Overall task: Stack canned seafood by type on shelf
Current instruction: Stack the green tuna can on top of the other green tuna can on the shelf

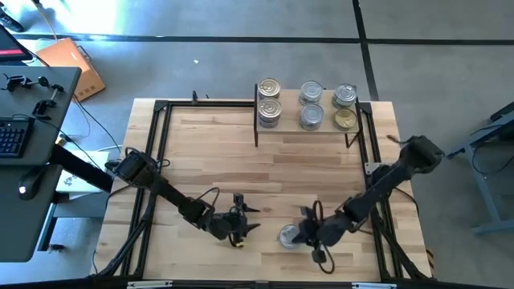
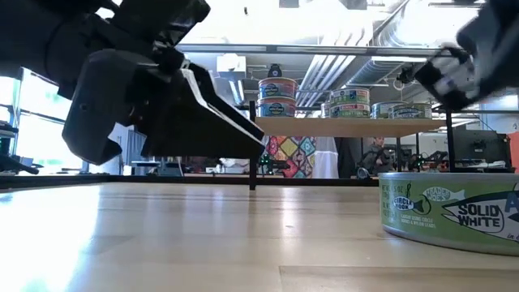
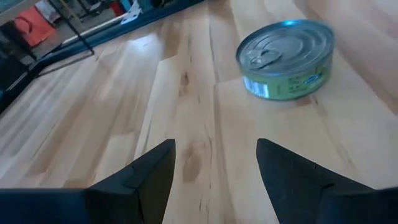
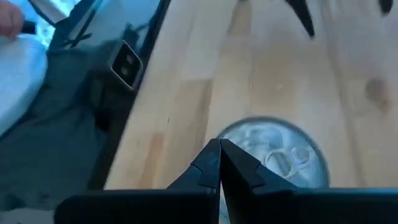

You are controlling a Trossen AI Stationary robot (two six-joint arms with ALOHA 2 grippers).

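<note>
The tin's rim (image 1: 294, 232) is under my closed right gripper, which should slide the tin (image 1: 281, 236) across the table to my open left gripper next, so that the left one can grasp it and tilt it up for the right one to take.
One tin of canned seafood (image 1: 289, 235), with a silver lid and a green label, stands upright on its base near the table's front edge; it also shows in the low view (image 2: 454, 209). My left gripper (image 1: 245, 222) is to its left, open and low, with the tin (image 3: 286, 56) ahead of its fingers. My right gripper (image 4: 219, 152) is shut, its tips hovering over the tin's right rim (image 4: 273, 155), blurred and clear above the tin in the low view (image 2: 454, 69). Several tins (image 1: 269, 100), some stacked in twos, stand on the shelf (image 1: 289, 120) at the back.
Black frame rails (image 1: 157, 152) run along the table's sides and back. The shelf's thin black legs (image 2: 253, 154) stand on the far half of the table. Bare wood (image 1: 241, 172) lies between the shelf and the grippers. A desk with a keyboard (image 1: 16, 136) stands off to the left.
</note>
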